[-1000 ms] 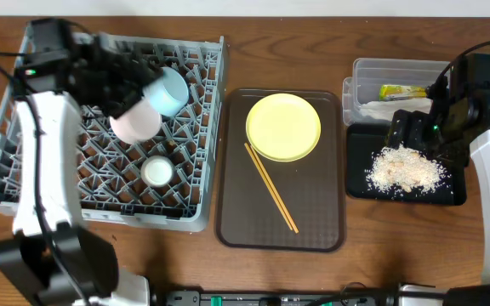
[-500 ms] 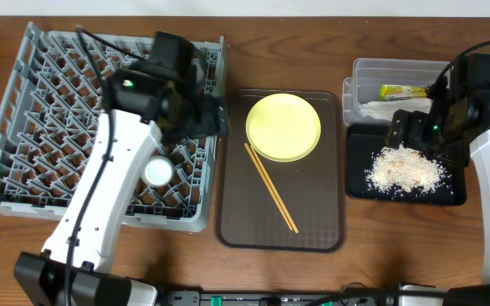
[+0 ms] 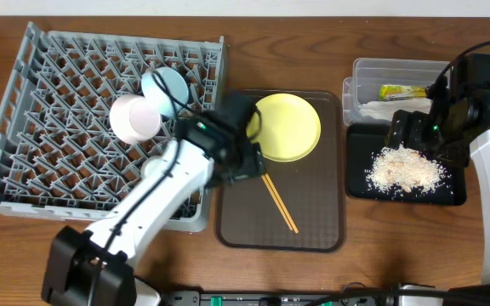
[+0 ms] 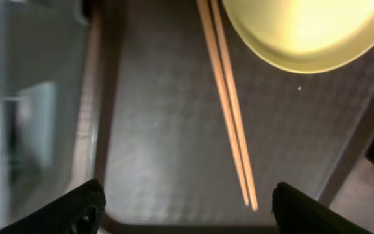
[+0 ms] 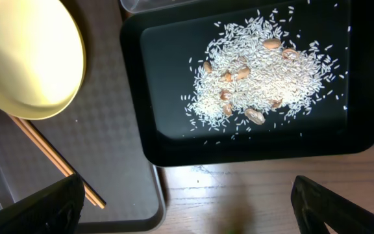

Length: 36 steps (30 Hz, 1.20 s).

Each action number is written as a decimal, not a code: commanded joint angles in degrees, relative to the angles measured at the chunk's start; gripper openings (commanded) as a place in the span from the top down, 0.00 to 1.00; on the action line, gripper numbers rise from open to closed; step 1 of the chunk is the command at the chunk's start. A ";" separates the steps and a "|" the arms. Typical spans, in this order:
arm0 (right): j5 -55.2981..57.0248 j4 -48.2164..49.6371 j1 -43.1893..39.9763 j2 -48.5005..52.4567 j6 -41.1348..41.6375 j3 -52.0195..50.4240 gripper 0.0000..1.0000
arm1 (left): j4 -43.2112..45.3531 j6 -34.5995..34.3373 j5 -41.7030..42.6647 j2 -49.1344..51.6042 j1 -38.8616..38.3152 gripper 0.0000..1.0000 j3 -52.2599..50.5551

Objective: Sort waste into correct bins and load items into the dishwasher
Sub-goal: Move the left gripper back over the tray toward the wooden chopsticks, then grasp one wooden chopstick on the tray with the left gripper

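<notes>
The chopsticks' free ends (image 3: 290, 222) are clear of the yellow plate and point between open fingers, so my left gripper should go down next and close across one chopstick (image 3: 275, 197).
The grey dish rack (image 3: 49, 102) holds the white bowl (image 3: 136, 119), the light blue bowl (image 3: 167, 88) and the small white cup (image 3: 153, 168), which my left arm partly hides. My left gripper (image 3: 247, 160) (image 4: 187, 214) is open and empty above the left part of the brown tray, close to the chopsticks (image 3: 272, 192) (image 4: 230, 110) and the yellow plate (image 3: 284, 127) (image 4: 304, 32). My right gripper (image 3: 408, 127) (image 5: 187, 211) is open and empty above the black tray (image 3: 449, 194) (image 5: 141, 97) with the rice scraps (image 3: 402, 168) (image 5: 265, 71). The clear tub (image 3: 357, 68) holds the snack wrapper (image 3: 402, 92) and the napkin (image 3: 371, 109).
The brown serving tray (image 3: 313, 229) (image 4: 161, 130) (image 5: 109, 130) lies between the rack and the bins. The plate (image 5: 24, 58) and chopsticks (image 5: 50, 159) also show in the right wrist view. Bare wooden table (image 5: 252, 188) lies in front of the black tray.
My left arm has swung from over the rack to the right, out over the brown tray beside the chopsticks. The bowls in the rack are uncovered again. The right arm has not moved.
</notes>
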 commanded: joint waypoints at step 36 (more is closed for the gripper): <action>0.33 -0.31 -0.20 -0.15 -0.85 -0.02 0.01 | 10.67 -11.04 -9.79 16.15 -10.67 0.15 -4.61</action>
